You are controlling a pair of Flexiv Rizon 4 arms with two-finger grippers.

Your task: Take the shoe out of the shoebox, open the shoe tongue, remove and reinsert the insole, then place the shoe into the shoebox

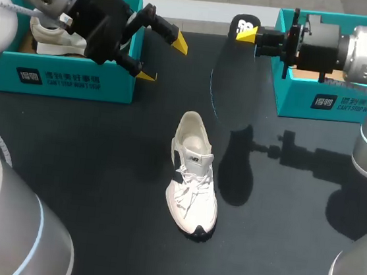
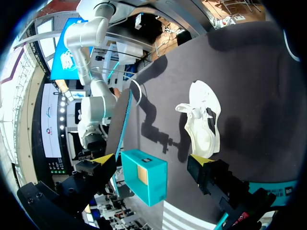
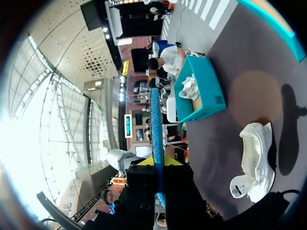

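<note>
A thin blue edge (image 1: 211, 94) goes along the black insole (image 1: 235, 83), so I expect to see a hidden blue bottom side when I flip the insole over.
A white shoe (image 1: 192, 178) lies on the dark table (image 1: 98, 187) at its middle, toe toward the front, its tongue pulled up. My right gripper (image 1: 250, 33) is shut on the heel end of a black insole (image 1: 230, 63), which hangs above the table behind the shoe. From the right wrist the insole (image 3: 156, 120) stands edge-on between the fingers of that gripper (image 3: 159, 162), with the shoe (image 3: 256, 158) lying below. My left gripper (image 1: 162, 59) hangs open and empty beside the left shoebox (image 1: 64, 79). From its wrist this gripper (image 2: 153, 160) looks down at the shoe (image 2: 204, 120).
The left teal shoebox holds another white shoe (image 1: 49, 36). A second teal shoebox (image 1: 320, 100) stands at the back right under my right arm, and also shows ahead of the left gripper (image 2: 144, 175). The insole's shadow falls right of the shoe.
</note>
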